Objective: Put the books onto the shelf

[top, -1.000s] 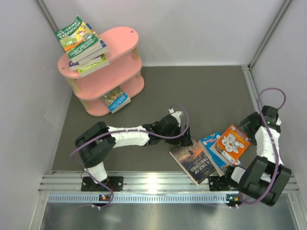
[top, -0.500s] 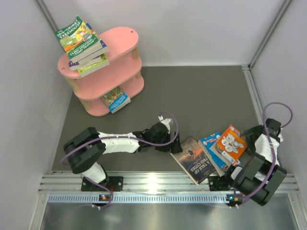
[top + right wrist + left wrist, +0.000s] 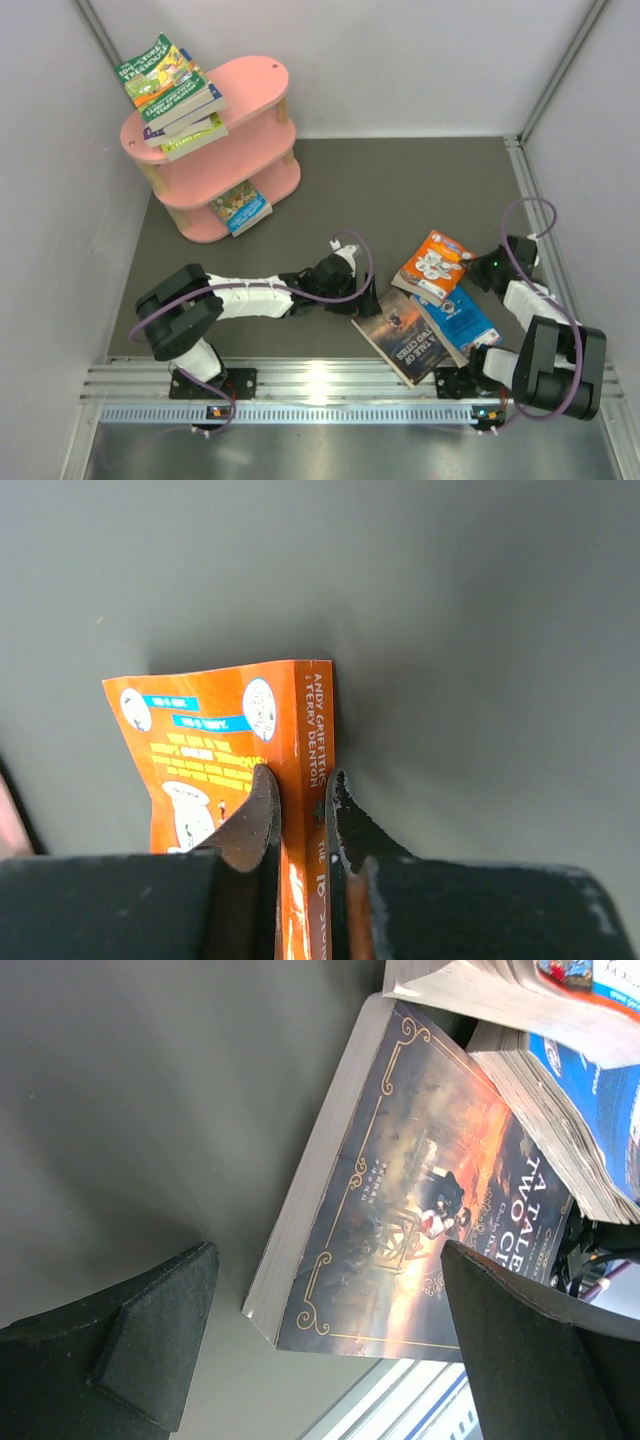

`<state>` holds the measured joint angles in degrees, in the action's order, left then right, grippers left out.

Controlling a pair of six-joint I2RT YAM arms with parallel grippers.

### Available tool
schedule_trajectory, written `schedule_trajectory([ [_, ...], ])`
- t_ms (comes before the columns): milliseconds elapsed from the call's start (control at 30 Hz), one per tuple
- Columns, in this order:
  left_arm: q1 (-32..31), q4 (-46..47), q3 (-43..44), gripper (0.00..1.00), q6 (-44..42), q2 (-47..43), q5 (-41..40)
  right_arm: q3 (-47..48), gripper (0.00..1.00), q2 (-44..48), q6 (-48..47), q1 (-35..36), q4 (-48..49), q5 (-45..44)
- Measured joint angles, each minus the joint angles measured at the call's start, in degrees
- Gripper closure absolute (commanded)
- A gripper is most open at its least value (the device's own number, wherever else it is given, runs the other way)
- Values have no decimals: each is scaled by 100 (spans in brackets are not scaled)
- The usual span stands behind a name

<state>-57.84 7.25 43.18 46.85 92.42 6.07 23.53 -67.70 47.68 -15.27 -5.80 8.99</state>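
My left gripper should take the book's opposite end [image 3: 404, 281] and pull it toward the shelf, because my right gripper is holding the orange book's spine [image 3: 462, 255] far from the shelf.
My right gripper [image 3: 300, 800] is shut on the spine of an orange book [image 3: 215, 740]. In the top view that orange book [image 3: 432, 262] hangs tilted over the blue book [image 3: 458, 320], with the right gripper [image 3: 472, 268] at its right edge. A dark brownish book [image 3: 403, 335] lies flat beside the blue one, near the front edge. My left gripper [image 3: 357, 300] is open at that book's left corner. In the left wrist view the dark book [image 3: 420, 1190] lies between the spread fingers [image 3: 135, 1345], untouched. The pink shelf [image 3: 250, 100] stands at the back left with several books [image 3: 165, 85] stacked on top.
One more book [image 3: 240, 208] lies on the shelf's lowest tier. Grey walls close in the mat on the left, back and right. A metal rail [image 3: 330, 385] runs along the front edge, just in front of the dark book.
The right gripper closed on the orange book's spine and carried it up and left off the blue book. The left arm came down toward the dark book, then held still.
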Motion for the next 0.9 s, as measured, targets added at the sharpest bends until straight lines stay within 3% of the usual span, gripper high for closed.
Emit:
schedule_trajectory([
  [200,-2,-22,13,1,0,0,-175,-216,100,20,157,245,520,251],
  [433,-2,-289,138,1,175,-11,-557,-452,100,800,490,975,133,299],
  [600,-63,-1060,299,1,170,-396,-1012,-522,100,1311,1104,2111,-262,-74],
  [900,-81,-2391,656,1,-459,-1196,-2236,-461,100,1707,3093,5178,-960,-1429],
])
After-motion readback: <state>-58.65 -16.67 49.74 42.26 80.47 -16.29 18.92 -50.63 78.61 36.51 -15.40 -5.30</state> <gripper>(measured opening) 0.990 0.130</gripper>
